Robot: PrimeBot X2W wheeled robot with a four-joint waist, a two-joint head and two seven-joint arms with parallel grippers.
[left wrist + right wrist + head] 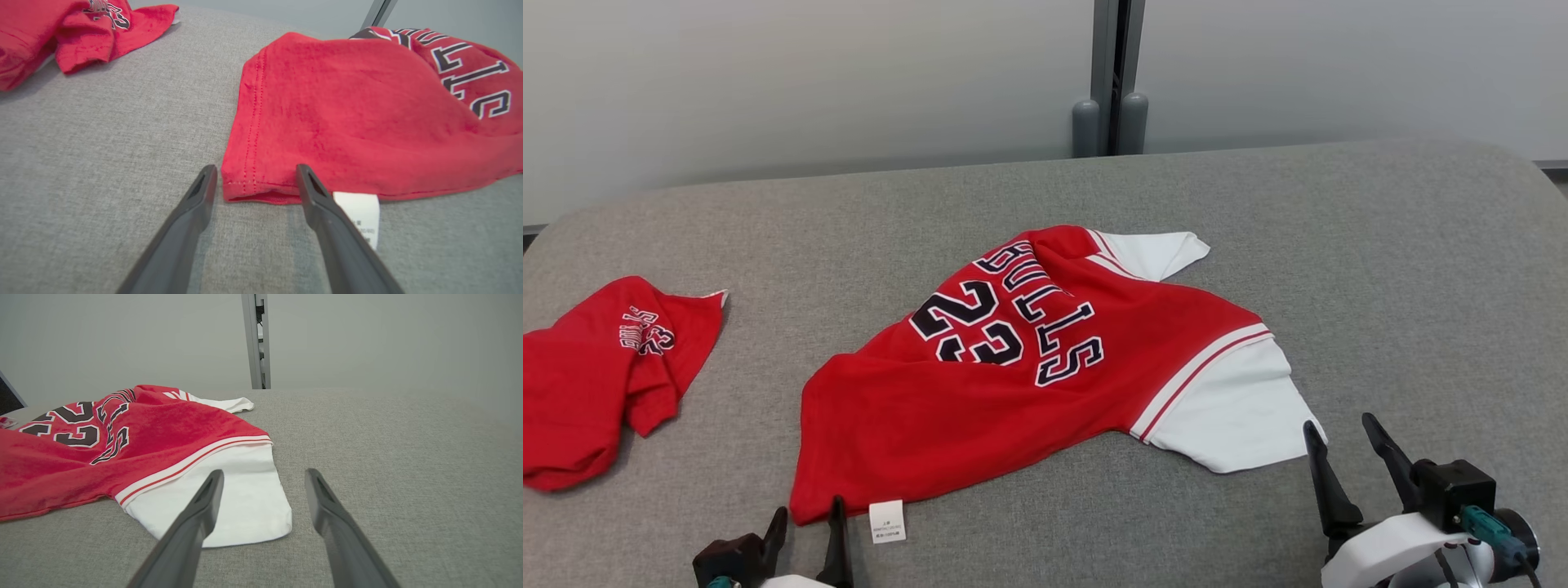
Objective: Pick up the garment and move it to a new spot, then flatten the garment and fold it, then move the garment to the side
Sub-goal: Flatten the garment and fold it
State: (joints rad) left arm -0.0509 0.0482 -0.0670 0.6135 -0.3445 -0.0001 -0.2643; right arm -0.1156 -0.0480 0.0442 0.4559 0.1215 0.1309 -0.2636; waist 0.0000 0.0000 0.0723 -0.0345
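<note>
A red fold hides part of the lettering, so I expect the garment to open out wider once I lift and spread it, and all of the lettering on its front will then be uncovered.
The garment is a red jersey with "BULLS 23" lettering and white sleeves, spread crumpled on the grey padded table. My left gripper is open at its near hem corner. In the left wrist view the corner of the garment lies just ahead between the tips of the left gripper, beside a white tag. My right gripper is open at the outer edge of the near white sleeve. In the right wrist view the right gripper straddles the corner of that sleeve.
A second red garment lies bunched at the table's left edge, also seen as a red garment in the left wrist view. A grey post stands against the pale wall behind the table. Bare grey surface stretches to the right of the jersey.
</note>
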